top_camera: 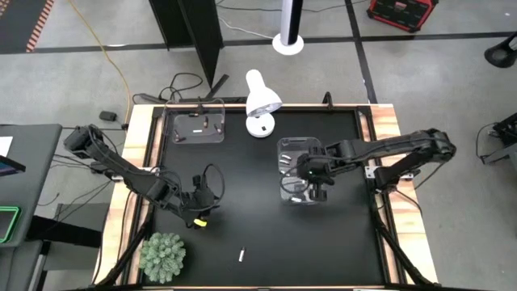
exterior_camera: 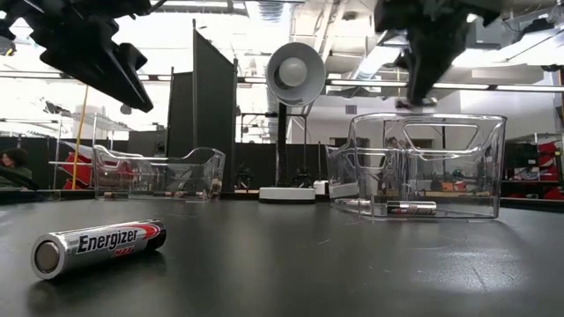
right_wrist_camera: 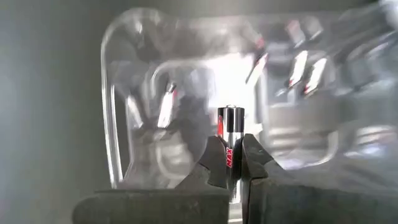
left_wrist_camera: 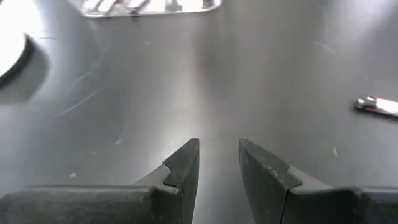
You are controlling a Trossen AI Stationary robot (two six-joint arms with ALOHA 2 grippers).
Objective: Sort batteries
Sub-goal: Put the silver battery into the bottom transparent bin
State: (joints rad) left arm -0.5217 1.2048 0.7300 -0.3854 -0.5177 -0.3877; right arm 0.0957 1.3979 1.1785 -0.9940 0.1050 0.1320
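The battery (right_wrist_camera: 231, 121) is held level over the clear bin of matching silver batteries, so my right gripper keeps lowering it and lets go near the bin's bottom (exterior_camera: 454, 211).
My right gripper (right_wrist_camera: 229, 146) hangs over the clear bin (top_camera: 297, 170) right of the table's middle, shut on a silver-and-black battery (right_wrist_camera: 228, 127) with red lettering. Several more batteries (right_wrist_camera: 298, 68) lie on that bin's floor. One loose battery (top_camera: 241, 255) lies on its side on the black table near the front edge, large in the low view as an Energizer cell (exterior_camera: 97, 246). My left gripper (left_wrist_camera: 219, 152) hovers open over bare table at the left (top_camera: 196, 210), nothing between its fingers, with the loose battery (left_wrist_camera: 378, 106) off to one side. My right gripper pinches the battery's body (right_wrist_camera: 229, 155) between its two fingertips. The battery lies level across the fingers, and its free end (right_wrist_camera: 228, 115) sticks out to the side of them. The fingers point steeply down from above the bin. The battery is lifted clear, above the bin's floor.
A second clear bin (top_camera: 196, 127) with a few small items stands at the far left. A white desk lamp (top_camera: 260, 101) stands at the far middle. A green spiky plant (top_camera: 163, 257) sits at the near left corner. Wooden rails (top_camera: 136, 170) border the table.
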